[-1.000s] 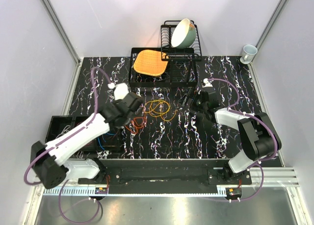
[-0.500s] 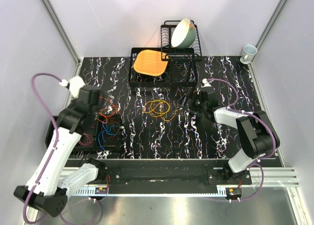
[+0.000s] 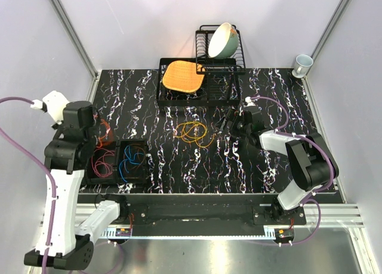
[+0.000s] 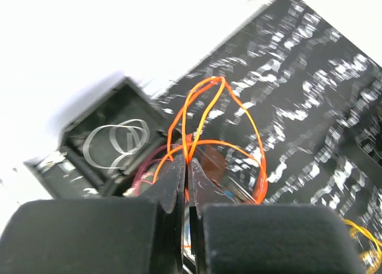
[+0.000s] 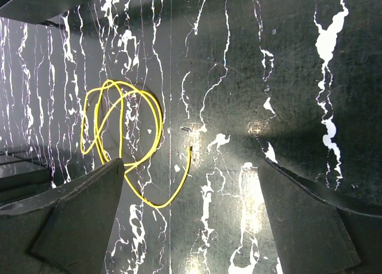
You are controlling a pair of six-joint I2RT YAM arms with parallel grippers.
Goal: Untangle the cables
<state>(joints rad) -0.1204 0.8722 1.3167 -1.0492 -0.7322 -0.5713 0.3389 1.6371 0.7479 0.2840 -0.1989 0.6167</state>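
The orange-red cable (image 3: 107, 131) hangs free of the yellow cables, so my left gripper should keep moving it until its loops hang over the white coil (image 4: 122, 144), then let go.
My left gripper (image 3: 95, 131) (image 4: 186, 162) is shut on an orange-red cable (image 3: 105, 132) (image 4: 258, 151), whose loops hang off its tips above the left end of the black compartment tray (image 3: 146, 162). The tray holds red cables (image 3: 105, 164), blue cables (image 3: 132, 159) and, in the left wrist view, a white coil (image 4: 116, 144) and a purple strand (image 4: 145, 168). Yellow cables (image 3: 192, 132) (image 5: 119, 128) lie loose at the table's middle. My right gripper (image 3: 225, 123) (image 5: 190, 166) stands open low over the table just right of them, one loose yellow end between its fingers.
A black dish rack (image 3: 230, 77) at the back holds a tilted bowl (image 3: 222, 40), with an orange square plate (image 3: 181, 75) on its left section. A cup (image 3: 302, 64) stands at the back right corner. White walls close the sides.
My left arm has swung from near the table's middle to the far left, over the tray, carrying the orange-red cable away from the yellow ones. The right arm has barely moved.
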